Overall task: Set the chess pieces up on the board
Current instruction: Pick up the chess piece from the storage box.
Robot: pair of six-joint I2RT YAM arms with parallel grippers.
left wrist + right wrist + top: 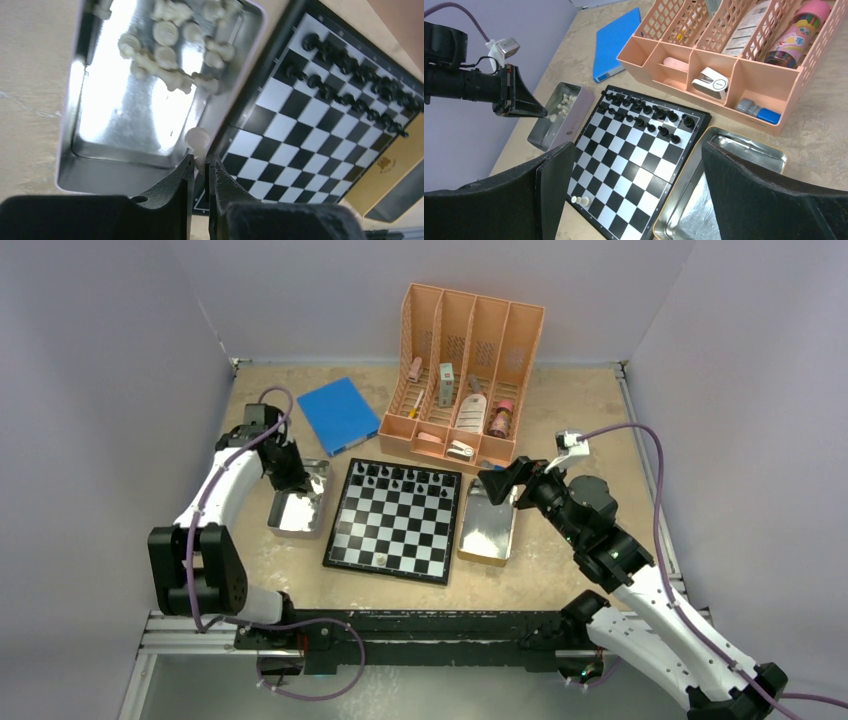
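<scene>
I should keep moving my left gripper to the free tray-side square (365, 557) beside the pale piece and let go there, because the white piece's round base (197, 137) faces down.
The board (395, 525) lies mid-table, with black chess pieces (405, 480) filling its two far rows. One pale piece (381, 559) is on the near row; in the right wrist view it stands upright (581, 201). Several white pieces (170, 47) sit in the metal tray (285, 515) left of the board. My left gripper (201, 165) hangs over that tray's board-side edge, shut on a white bishop (197, 139) whose round base sticks out past the fingertips. My right gripper (639, 190) stands wide open above the board's right edge and the right tray (744, 150), holding nothing.
A peach organizer (465, 380) with bottles and small items stands behind the board. A flat blue book (337, 415) lies at the back left. The gold-rimmed right tray (488, 530) shows nothing inside. Grey walls close in on the left, back and right.
</scene>
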